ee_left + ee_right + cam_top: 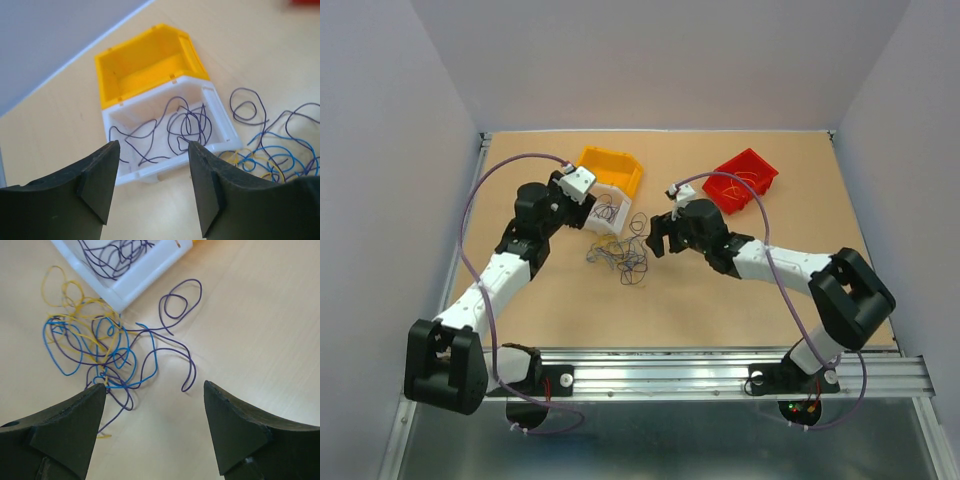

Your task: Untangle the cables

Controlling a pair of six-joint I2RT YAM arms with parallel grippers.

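The tangle will be dragged along when I pull the purple wire [191, 366], because that wire runs back among the blue and yellow wires [114, 359].
The cables [623, 256] lie as a loose tangle of purple, blue and yellow wires on the table between both arms. More purple wires [185, 122] lie inside a white bin [220, 107]. My left gripper [154, 146] is open and empty, just short of that bin's near end, with the tangle [280, 155] to its right. My right gripper [154, 386] is open over bare table; the tangle [95, 345] lies just ahead of its left finger [75, 425], and a purple strand [180, 305] loops ahead. From above, the left gripper [578, 208] and right gripper [658, 238] flank the tangle.
A yellow bin [612, 168] stands against the white bin [608, 213] on its far side. A red bin [741, 180] with a few thin wires sits at the back right. Grey walls close in the table on three sides.
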